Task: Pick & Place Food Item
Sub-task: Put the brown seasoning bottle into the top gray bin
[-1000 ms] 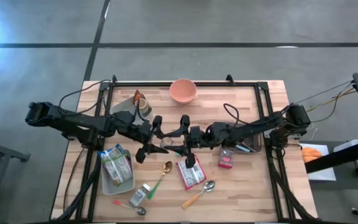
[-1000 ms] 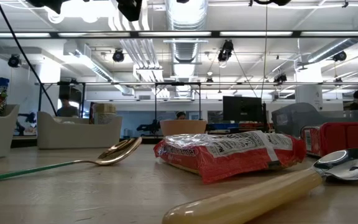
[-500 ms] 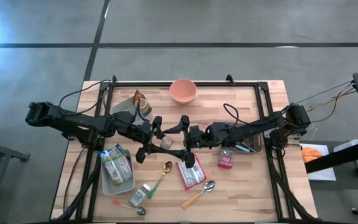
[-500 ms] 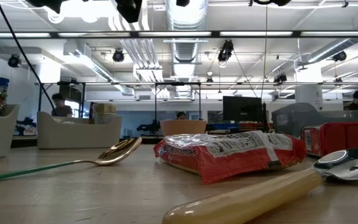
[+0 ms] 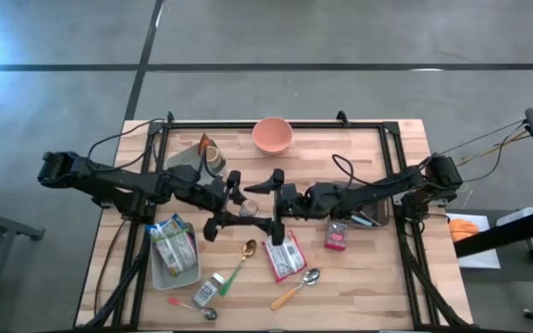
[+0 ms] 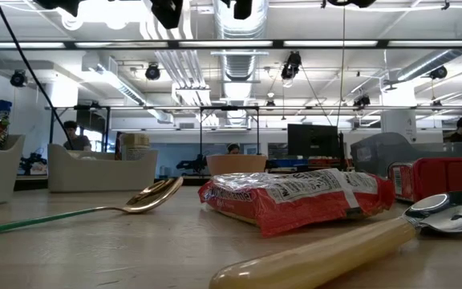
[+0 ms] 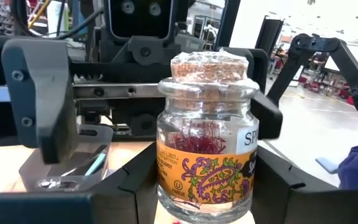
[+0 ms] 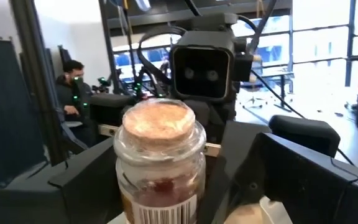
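The jar (image 8: 160, 134) is near one finger of my right gripper, so I should center that gripper's open fingers on the jar's body (image 8: 163, 182) before I take it.
A small glass spice jar (image 7: 207, 137) with a cork lid and red threads inside hangs upright above the middle of the table (image 5: 378, 277). It also shows in the high view as the jar (image 5: 247, 210). My left gripper (image 5: 233, 207) comes level from the table's left and is shut on the jar. My right gripper (image 5: 270, 203) comes level from the right. It is open, with its fingers (image 7: 39, 106) standing wide on either side of the jar (image 8: 160, 162), apart from it. My left gripper pinches the jar's lower body (image 7: 166, 190) between its two fingers (image 7: 135, 193). The fingers lie level and come from the table's left. The jar stands upright in the hold, cork lid up, lifted clear of the table.
A pink bowl (image 5: 272, 135) stands at the far edge. Below the arms lie a red packet (image 5: 284, 256), a small red pack (image 5: 337, 237), a gold spoon (image 5: 246, 252) and a yellow-handled spoon (image 5: 296, 287). A white tray (image 5: 160, 273) with packets sits near left.
My right gripper has opened and let go of the jar, and its fingers now stand wide on both sides of it. The jar stays upright in my left gripper, in the same place above the table.
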Controlling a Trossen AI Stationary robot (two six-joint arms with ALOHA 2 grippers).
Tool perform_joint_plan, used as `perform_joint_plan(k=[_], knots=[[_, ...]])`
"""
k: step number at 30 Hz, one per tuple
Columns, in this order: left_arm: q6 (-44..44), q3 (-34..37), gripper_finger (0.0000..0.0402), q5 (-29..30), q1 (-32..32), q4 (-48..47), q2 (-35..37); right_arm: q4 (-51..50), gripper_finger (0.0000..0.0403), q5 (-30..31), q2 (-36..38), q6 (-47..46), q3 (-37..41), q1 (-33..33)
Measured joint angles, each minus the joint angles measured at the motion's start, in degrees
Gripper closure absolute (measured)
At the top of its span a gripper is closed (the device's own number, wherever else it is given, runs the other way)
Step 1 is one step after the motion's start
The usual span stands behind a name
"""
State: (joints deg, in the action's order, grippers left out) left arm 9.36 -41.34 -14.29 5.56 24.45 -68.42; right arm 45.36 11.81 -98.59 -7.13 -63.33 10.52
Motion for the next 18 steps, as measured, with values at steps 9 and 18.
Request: perform_joint_plan(k=[9, 18], knots=[[0.38, 0.06, 0.0222, 2.32, 0.03, -1.02, -0.03, 0.2, 0.0035, 2.1, -2.63, 1.24, -2.21, 0.02], [1.41, 0.07, 0.0222, 5.16, -0.08, -0.8, 0.02, -2.98, 0.0144, 3.02, -3.8, 2.27, -5.02, 0.04]])
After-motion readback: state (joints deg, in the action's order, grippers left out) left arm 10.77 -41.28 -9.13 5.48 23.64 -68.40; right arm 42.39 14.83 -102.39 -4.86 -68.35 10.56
